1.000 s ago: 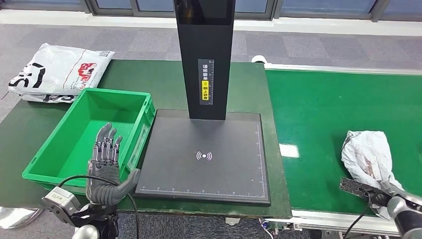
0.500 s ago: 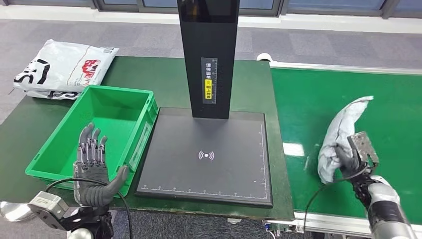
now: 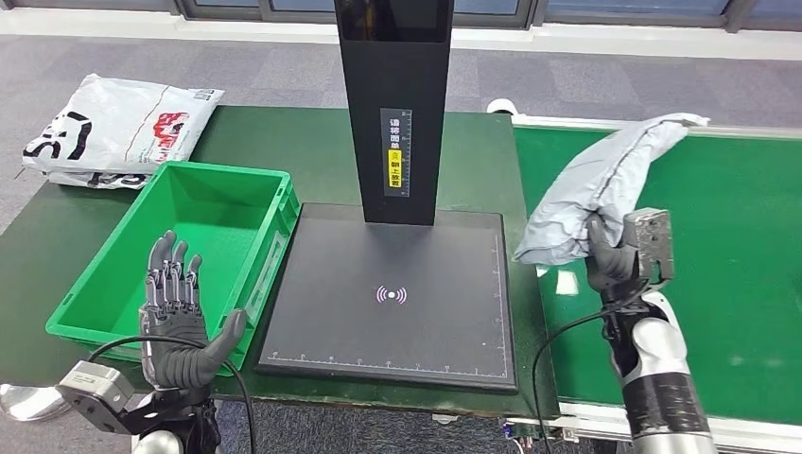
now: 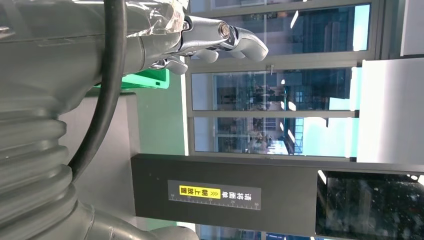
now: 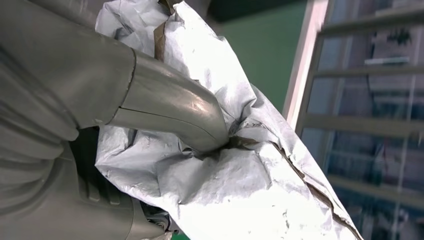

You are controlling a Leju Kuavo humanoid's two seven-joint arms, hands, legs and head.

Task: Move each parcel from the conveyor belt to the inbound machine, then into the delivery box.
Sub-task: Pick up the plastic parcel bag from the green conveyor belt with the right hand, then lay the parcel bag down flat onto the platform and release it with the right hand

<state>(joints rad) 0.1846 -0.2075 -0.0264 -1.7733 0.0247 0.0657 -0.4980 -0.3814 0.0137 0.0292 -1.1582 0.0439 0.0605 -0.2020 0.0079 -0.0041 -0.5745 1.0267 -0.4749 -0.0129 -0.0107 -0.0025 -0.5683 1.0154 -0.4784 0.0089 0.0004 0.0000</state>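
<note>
Creases are gathering at my right gripper (image 3: 598, 214). The parcel (image 3: 605, 189) is therefore scrunched up while I hold it in the air and will spread back out on the inbound machine's platform.
A crumpled grey plastic parcel (image 3: 601, 184) hangs in the air between the conveyor belt (image 3: 719, 255) and the black inbound machine's plate (image 3: 397, 322). My right hand (image 3: 610, 257) grips its lower end; in the right wrist view the thumb (image 5: 170, 112) presses into the parcel (image 5: 240, 170). My left hand (image 3: 180, 317) is raised, fingers spread and holding nothing, at the near rim of the green delivery box (image 3: 123, 284), which has nothing in it. In the left wrist view the left hand's fingers (image 4: 225, 40) stretch out against the windows.
The machine's black column (image 3: 395, 104) rises at the middle of the table. A white printed bag (image 3: 113, 128) lies on the dark green table (image 3: 312, 151) beyond the box. The conveyor's white frame edge (image 3: 567, 411) runs along the near side.
My right hand has lifted the grey parcel off the belt and carried it up and left toward the machine's plate. The left hand has barely moved.
</note>
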